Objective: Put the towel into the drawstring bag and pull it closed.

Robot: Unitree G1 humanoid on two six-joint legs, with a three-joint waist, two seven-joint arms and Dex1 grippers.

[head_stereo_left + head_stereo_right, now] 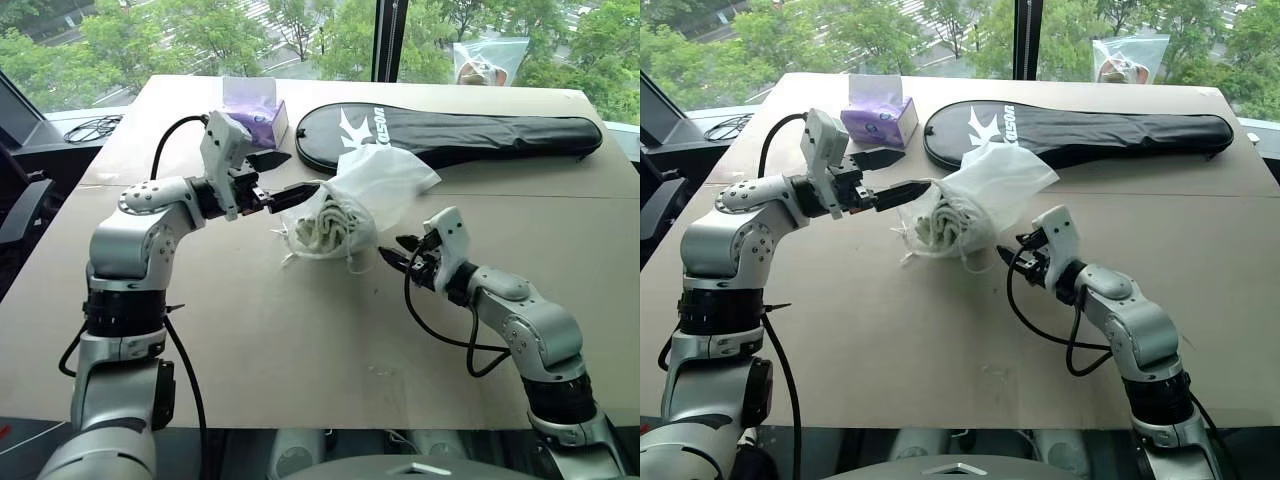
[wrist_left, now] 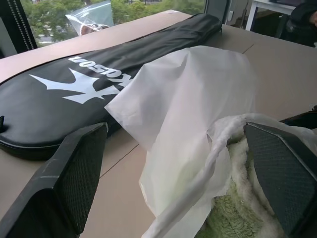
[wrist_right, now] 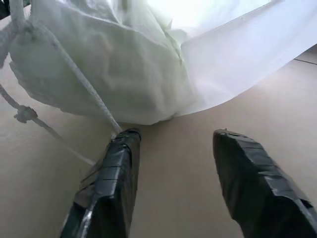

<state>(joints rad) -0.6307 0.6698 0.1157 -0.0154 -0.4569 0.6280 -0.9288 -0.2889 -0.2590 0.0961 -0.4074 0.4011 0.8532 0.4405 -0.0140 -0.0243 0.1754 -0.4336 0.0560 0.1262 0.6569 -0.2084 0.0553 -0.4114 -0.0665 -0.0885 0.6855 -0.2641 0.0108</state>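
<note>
My grippers will make the drawstring bag's (image 1: 335, 222) opening pull tight when I pull the white cords apart, because they trail from opposite sides of the bag's opening.
The white drawstring bag (image 1: 372, 183) lies mid-table, its gathered mouth facing my left arm. Inside it sits the light-green towel (image 2: 237, 218), seen through the thin fabric and at the mouth. My left gripper (image 1: 290, 176) is open wide and level; one of its fingers (image 2: 282, 173) rests at the mouth's rim, the other stands apart above the table. Just short of the bag's near side, my right gripper (image 1: 397, 251) is open with nothing between its fingers. A white cord (image 3: 74, 74) of the bag runs down to the tip of one of its fingers (image 3: 119, 163).
A long black racket case (image 1: 450, 130) lies behind the bag. A purple tissue box (image 1: 255, 110) stands at the back left, close to my left wrist. A clear plastic zip bag (image 1: 490, 60) leans at the far edge. Bare tabletop (image 1: 300, 340) stretches in front.
</note>
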